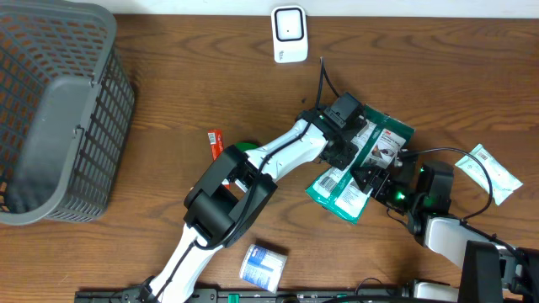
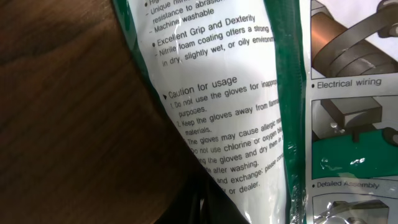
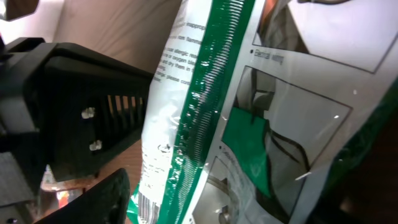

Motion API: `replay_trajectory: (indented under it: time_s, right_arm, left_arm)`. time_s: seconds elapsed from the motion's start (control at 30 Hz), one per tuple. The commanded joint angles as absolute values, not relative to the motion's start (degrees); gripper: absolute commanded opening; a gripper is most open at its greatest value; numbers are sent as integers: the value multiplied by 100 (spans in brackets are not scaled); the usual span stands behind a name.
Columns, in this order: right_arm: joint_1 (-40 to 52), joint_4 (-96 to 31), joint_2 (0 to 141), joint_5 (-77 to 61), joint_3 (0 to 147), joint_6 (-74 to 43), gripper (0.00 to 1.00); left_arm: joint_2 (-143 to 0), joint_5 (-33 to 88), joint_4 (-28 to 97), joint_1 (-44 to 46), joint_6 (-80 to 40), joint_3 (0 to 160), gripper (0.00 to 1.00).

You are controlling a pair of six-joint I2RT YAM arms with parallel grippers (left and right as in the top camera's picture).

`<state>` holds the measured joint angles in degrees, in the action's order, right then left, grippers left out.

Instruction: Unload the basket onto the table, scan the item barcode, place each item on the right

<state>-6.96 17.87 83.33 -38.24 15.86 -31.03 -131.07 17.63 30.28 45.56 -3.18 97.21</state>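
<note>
The packet's edge (image 2: 200, 169) is held by my left gripper, which is in the way, so that gripper should open and move back before my right gripper takes the packet to the scanner (image 1: 290, 35).
The item, a green and white glove packet (image 1: 370, 156), lies right of the table's middle. My left gripper (image 1: 347, 135) holds its upper left part. In the left wrist view the printed packet (image 2: 249, 93) covers the right part, with bare wood at the left, and the dark fingers (image 2: 208, 208) are shut on the packet's edge. My right gripper (image 1: 376, 181) is at the packet's lower right corner. Its jaws stand apart around the packet (image 3: 249, 124), with wood showing beside the left finger (image 3: 93, 199). Barcode stripes (image 3: 142, 205) show at the packet's lower edge. The white scanner (image 1: 288, 34) stands at the back.
A grey mesh basket (image 1: 59, 109) fills the left side. A white pouch (image 1: 488, 172) lies at the right, a red stick (image 1: 215, 141) near the middle, and a blue and white pack (image 1: 264, 267) at the front. The left arm's black body (image 3: 74, 118) is close to my right gripper.
</note>
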Motion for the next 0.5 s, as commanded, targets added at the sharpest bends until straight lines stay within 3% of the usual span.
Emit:
replay_trajectory:
  time_s: [0.0, 0.03, 0.2, 0.3, 0.47]
  right_arm:
    - [-670, 1518, 8573, -2587, 1376, -2952, 47]
    - [-666, 1500, 8573, -2443, 1376, -2952, 35]
    - [-666, 1466, 8576, -2163, 1374, -2952, 34]
    - [-683, 1597, 8571, -2477, 1378, -2952, 14]
    - [-880, 1566, 8344, -3597, 1389, -2818, 1]
  left_arm:
    - [-13369, 1723, 3212, 4659, -366, 9480, 8]
    - [-13369, 1723, 3212, 4659, -366, 9480, 8]
    - [-13369, 1726, 3240, 4659, -366, 9480, 8]
    - [-13364, 1726, 3251, 4652, -366, 9483, 8]
    - [-13045, 1723, 3247, 4429, -395, 9598, 8]
